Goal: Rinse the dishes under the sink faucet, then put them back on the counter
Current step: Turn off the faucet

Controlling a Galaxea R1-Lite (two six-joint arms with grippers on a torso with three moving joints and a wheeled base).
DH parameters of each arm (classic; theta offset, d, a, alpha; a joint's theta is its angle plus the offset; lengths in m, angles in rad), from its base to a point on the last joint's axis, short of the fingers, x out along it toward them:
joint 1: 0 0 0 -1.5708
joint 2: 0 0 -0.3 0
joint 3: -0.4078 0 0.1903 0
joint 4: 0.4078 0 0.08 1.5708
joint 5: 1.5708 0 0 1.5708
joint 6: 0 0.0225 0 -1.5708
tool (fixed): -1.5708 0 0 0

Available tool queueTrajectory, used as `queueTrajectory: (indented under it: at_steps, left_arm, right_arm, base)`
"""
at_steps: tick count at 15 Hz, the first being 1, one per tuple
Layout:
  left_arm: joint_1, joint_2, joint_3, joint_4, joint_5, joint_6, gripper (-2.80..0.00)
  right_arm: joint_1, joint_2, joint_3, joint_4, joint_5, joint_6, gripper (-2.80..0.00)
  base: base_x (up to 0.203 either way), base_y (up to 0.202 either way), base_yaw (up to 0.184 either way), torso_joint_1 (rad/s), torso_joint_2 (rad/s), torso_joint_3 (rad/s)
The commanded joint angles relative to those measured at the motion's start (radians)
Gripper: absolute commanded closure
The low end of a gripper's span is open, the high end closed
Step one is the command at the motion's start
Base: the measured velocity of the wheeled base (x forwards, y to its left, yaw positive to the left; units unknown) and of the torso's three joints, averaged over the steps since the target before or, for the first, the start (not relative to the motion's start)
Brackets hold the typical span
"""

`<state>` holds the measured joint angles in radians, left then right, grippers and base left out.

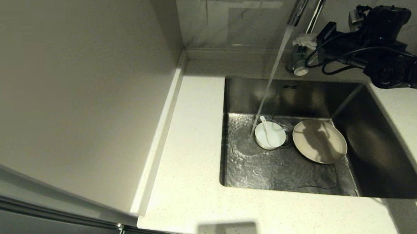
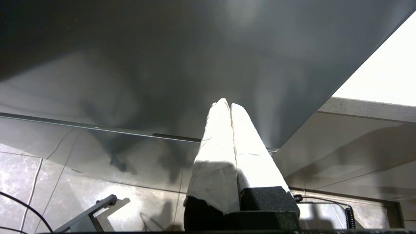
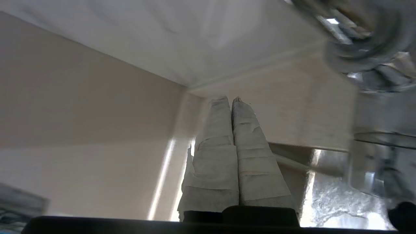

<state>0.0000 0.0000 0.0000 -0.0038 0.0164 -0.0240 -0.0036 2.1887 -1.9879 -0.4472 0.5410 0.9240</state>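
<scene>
I should back my right gripper off, go under the faucet's handle (image 1: 314, 60) and lift it shut, because the gripper is too high beside the faucet's stem (image 1: 300, 51) and the water is running.
Water runs from the chrome faucet (image 1: 306, 5) in a slanted stream (image 1: 271, 78) and lands on the floor of the sink (image 1: 374, 151), right at the left rim of the white bowl (image 1: 278, 139). The white spoon (image 1: 265, 127) lies in the bowl. The cream plate (image 1: 319, 141) rests to the bowl's right, tilted against the basin floor. My right gripper (image 1: 305, 40) (image 3: 231, 99) is shut on nothing and hovers beside the faucet's stem, above its base (image 1: 298, 65). The left gripper (image 2: 227, 104) is also shut on nothing, low beside a dark cabinet front and outside the head view.
The pale counter (image 1: 196, 149) runs along the sink's left and front, with a raised back edge (image 1: 223, 52) and a wall on the left. The right arm (image 1: 391, 64) reaches over the sink's back right corner. Tiled floor (image 2: 65, 182) lies under the left gripper.
</scene>
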Motion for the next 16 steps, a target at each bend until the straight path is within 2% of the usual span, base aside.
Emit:
queueTrajectory:
  at_steps: [1, 4, 6, 7, 9, 11, 14, 16]
  left_arm:
    - [0.000, -0.003, 0.000, -0.001, 0.000, -0.001, 0.00]
    - [0.000, -0.003, 0.000, -0.001, 0.000, -0.001, 0.00]
    - [0.000, -0.003, 0.000, -0.001, 0.000, -0.001, 0.00]
    - [0.000, -0.003, 0.000, -0.001, 0.000, -0.001, 0.00]
    - [0.000, -0.003, 0.000, -0.001, 0.000, -0.001, 0.00]
    - [0.000, -0.003, 0.000, -0.001, 0.000, -0.001, 0.00]
    - [0.000, -0.003, 0.000, -0.001, 0.000, -0.001, 0.00]
    - [0.000, -0.003, 0.000, -0.001, 0.000, -0.001, 0.00]
  right_arm:
    - [-0.008, -0.004, 0.001, -0.004, 0.009, 0.010, 0.00]
    - [-0.051, -0.055, 0.009, 0.135, 0.049, -0.014, 0.00]
    - [-0.086, -0.094, 0.012, 0.322, 0.075, -0.084, 0.00]
    - [-0.104, -0.109, 0.016, 0.422, 0.084, -0.140, 0.00]
    - [-0.140, -0.126, 0.055, 0.571, 0.091, -0.329, 0.00]
    - [-0.164, -0.129, 0.107, 0.611, 0.092, -0.438, 0.00]
    - [-0.165, -0.114, 0.097, 0.604, 0.093, -0.440, 0.00]
    - [-0.165, -0.112, 0.075, 0.602, 0.097, -0.407, 0.00]
  base:
    - [0.000, 0.000, 0.000, 0.000, 0.00, 0.000]
    - [0.000, 0.000, 0.000, 0.000, 0.00, 0.000]
    - [0.000, 0.000, 0.000, 0.000, 0.00, 0.000]
    - [0.000, 0.000, 0.000, 0.000, 0.00, 0.000]
    - [0.000, 0.000, 0.000, 0.000, 0.00, 0.000]
    - [0.000, 0.000, 0.000, 0.000, 0.00, 0.000]
    - [0.000, 0.000, 0.000, 0.000, 0.00, 0.000]
    - [0.000, 0.000, 0.000, 0.000, 0.00, 0.000]
